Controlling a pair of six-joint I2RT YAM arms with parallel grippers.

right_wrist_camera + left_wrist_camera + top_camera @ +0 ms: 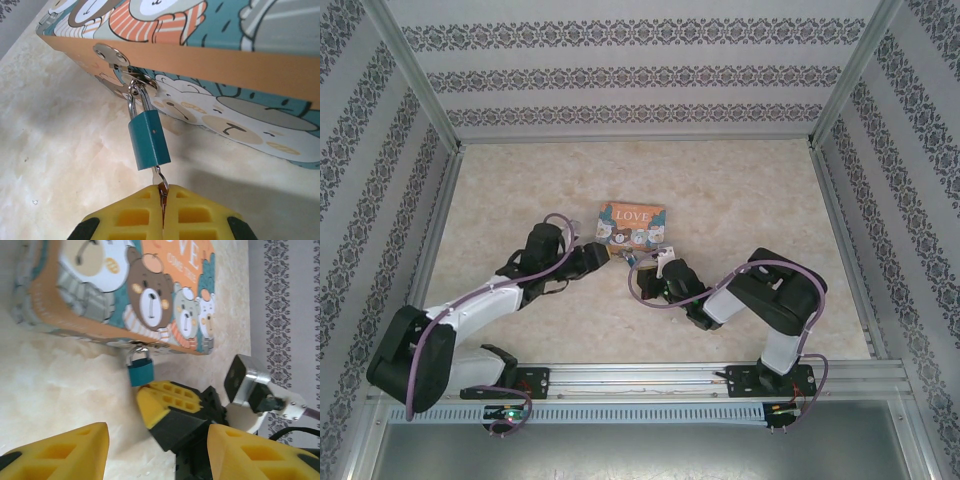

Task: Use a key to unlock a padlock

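I should keep the padlock's body [149, 140] steady with my left gripper before my right gripper turns the key, because the padlock hangs free from the tin's clasp [136, 86].
The teal padlock [149, 140] hangs by its pale shackle [136, 98] from the clasp of the colourful LOVE tin [210, 65]. A small metal key [158, 176] sticks into the padlock's underside, and my right gripper [162, 196] is shut on the key's head. In the left wrist view the padlock [140, 370] sits below the tin's edge with the right gripper's yellow fingers [167, 400] just under it. My left gripper [157, 452] is open and holds nothing, a short way back from the lock. From above, the left gripper [603, 256] and right gripper [657, 262] flank the tin [631, 223].
The tin lies mid-table on the pale marbled tabletop [740, 200]. Patterned walls [630, 60] and metal frame posts enclose the table on three sides. A rail [650, 378] with the arm bases runs along the near edge.
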